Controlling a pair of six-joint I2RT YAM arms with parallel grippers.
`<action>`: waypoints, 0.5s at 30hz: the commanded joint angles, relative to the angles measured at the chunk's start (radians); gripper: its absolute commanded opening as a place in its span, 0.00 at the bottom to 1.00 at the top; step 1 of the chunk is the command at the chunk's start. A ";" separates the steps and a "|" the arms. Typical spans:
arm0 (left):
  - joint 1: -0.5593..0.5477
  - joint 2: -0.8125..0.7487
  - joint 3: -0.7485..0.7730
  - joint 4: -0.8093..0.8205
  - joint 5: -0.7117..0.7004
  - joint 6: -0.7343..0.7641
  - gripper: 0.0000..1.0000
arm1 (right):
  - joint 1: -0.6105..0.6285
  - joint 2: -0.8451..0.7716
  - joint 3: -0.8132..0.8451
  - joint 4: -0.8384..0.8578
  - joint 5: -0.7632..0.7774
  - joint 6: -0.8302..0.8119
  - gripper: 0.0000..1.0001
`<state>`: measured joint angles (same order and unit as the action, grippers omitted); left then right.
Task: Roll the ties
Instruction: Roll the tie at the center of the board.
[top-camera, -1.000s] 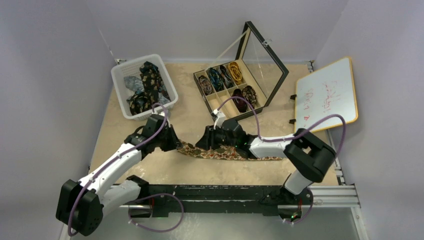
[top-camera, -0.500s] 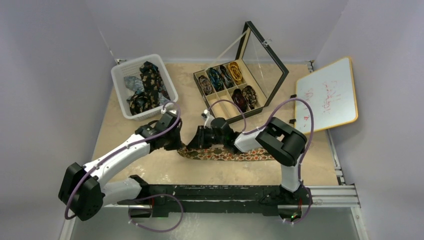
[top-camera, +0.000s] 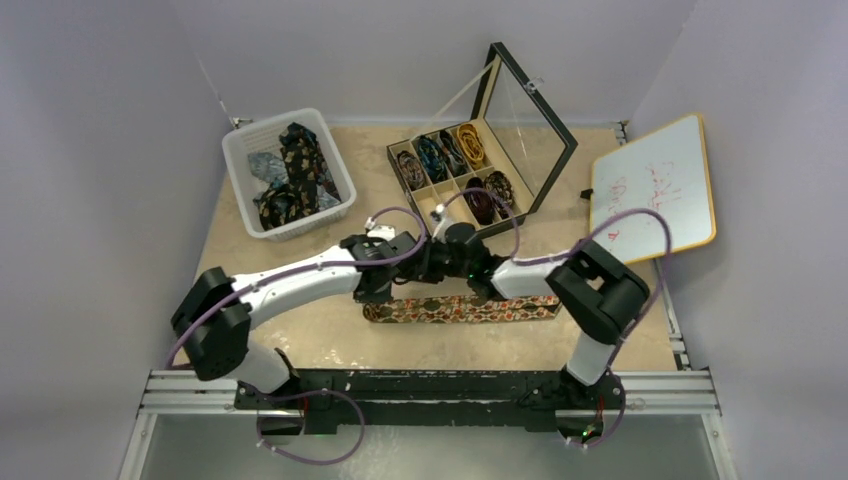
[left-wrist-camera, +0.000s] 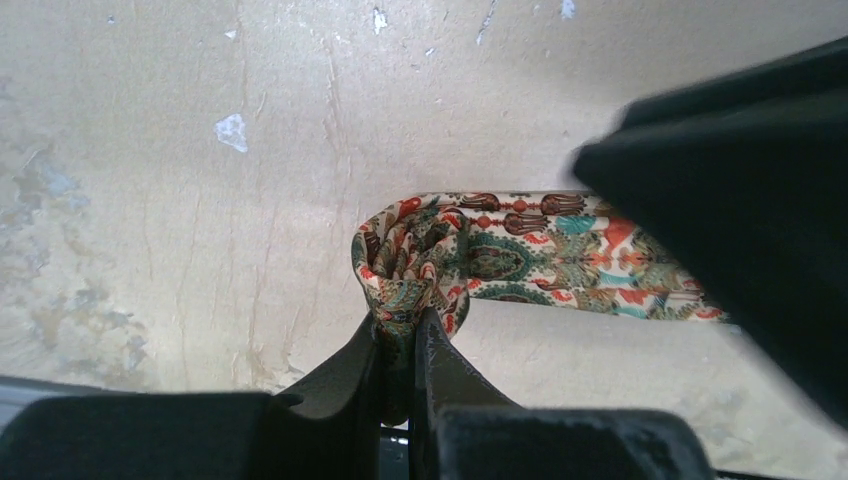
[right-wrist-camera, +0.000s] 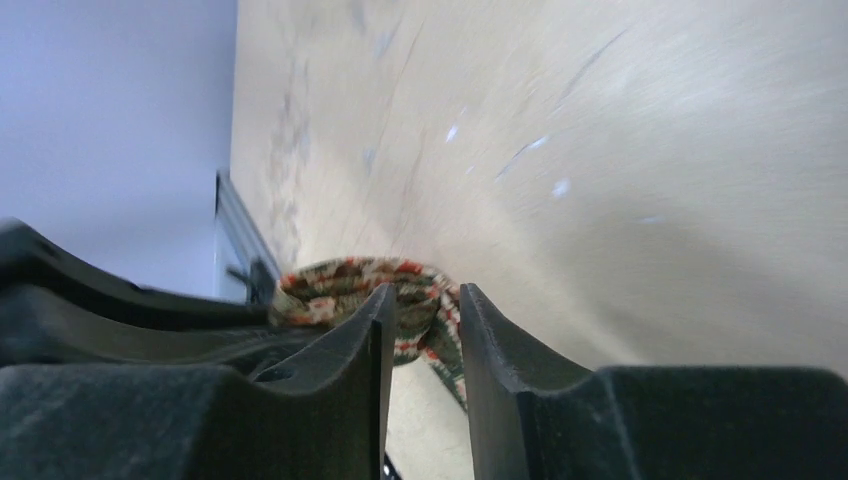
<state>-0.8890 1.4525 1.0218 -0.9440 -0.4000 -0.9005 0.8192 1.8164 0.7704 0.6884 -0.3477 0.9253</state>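
The tie's loop (left-wrist-camera: 412, 248) is bunched up in my left gripper, so next my left gripper lets go and moves back while my right gripper straightens the tie's end (top-camera: 377, 312).
A tan-orange paisley tie (top-camera: 470, 308) lies flat across the table's near middle. Its left end is folded up into a small loop (left-wrist-camera: 410, 255). My left gripper (top-camera: 372, 295) (left-wrist-camera: 400, 322) is shut on that loop's bunched fabric. My right gripper (top-camera: 425, 268) (right-wrist-camera: 421, 300) sits just beside it, its black body filling the right of the left wrist view. Its jaws stand a narrow gap apart, and the loop (right-wrist-camera: 340, 285) shows at and just beyond the fingertips (right-wrist-camera: 378, 300). More ties (top-camera: 295, 165) lie loose in a white basket, and several rolled ones (top-camera: 470, 145) fill a box.
The white basket (top-camera: 240, 160) stands at the back left. A black compartment box (top-camera: 432, 203) with its glass lid (top-camera: 530, 110) raised is at the back centre. A whiteboard (top-camera: 655, 190) leans at the right. The arms' rail (top-camera: 430, 385) runs along the near edge.
Both grippers have moved right and toward the middle, carrying the tie's left end along. The tie now lies straighter. The right jaws have narrowed from a wider gap.
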 joint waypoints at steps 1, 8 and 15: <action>-0.055 0.100 0.090 -0.134 -0.119 -0.104 0.00 | -0.100 -0.160 -0.067 -0.139 0.189 -0.016 0.34; -0.105 0.212 0.167 -0.113 -0.097 -0.110 0.00 | -0.194 -0.311 -0.193 -0.156 0.219 -0.013 0.38; -0.120 0.274 0.242 -0.109 -0.101 -0.130 0.00 | -0.194 -0.365 -0.273 -0.117 0.125 -0.055 0.37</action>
<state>-1.0000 1.7069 1.1988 -1.0481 -0.4767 -1.0016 0.6216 1.4857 0.5327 0.5488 -0.1684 0.9115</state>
